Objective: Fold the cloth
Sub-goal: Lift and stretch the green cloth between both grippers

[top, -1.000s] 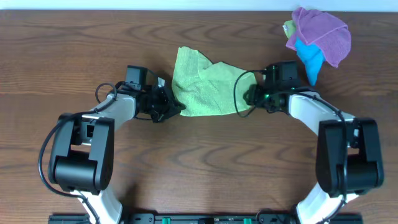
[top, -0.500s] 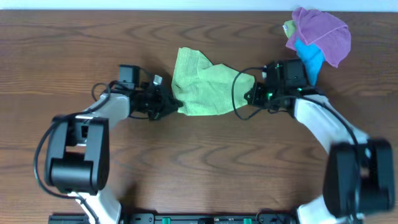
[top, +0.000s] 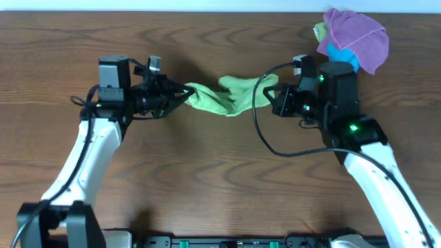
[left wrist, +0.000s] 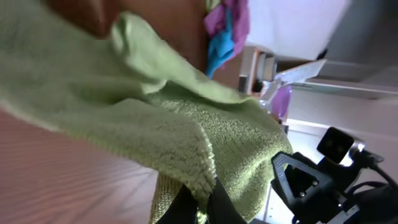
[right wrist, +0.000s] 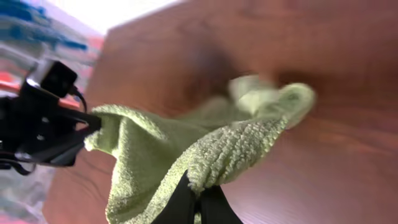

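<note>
The green cloth's loose end (top: 236,84) is hanging bunched between my grippers. Both should swing it toward the table's far side (top: 224,49), then pull back to flatten it before folding.
The green cloth (top: 231,98) hangs between my two grippers, lifted off the wooden table in the overhead view. My left gripper (top: 185,94) is shut on its left corner, and my right gripper (top: 274,96) is shut on its right corner. In the left wrist view the cloth (left wrist: 155,118) drapes over the closed fingers (left wrist: 202,202). In the right wrist view the cloth (right wrist: 180,155) bunches above the closed fingers (right wrist: 198,202), its far end sagging toward the table.
A pile of purple, blue and green cloths (top: 351,38) lies at the back right of the wooden table (top: 220,179). The right arm's black cable (top: 256,117) loops beside the green cloth.
Both grippers have lifted the cloth's corners. The cloth, lying flat on the table before, is now raised and hanging in a narrow band.
</note>
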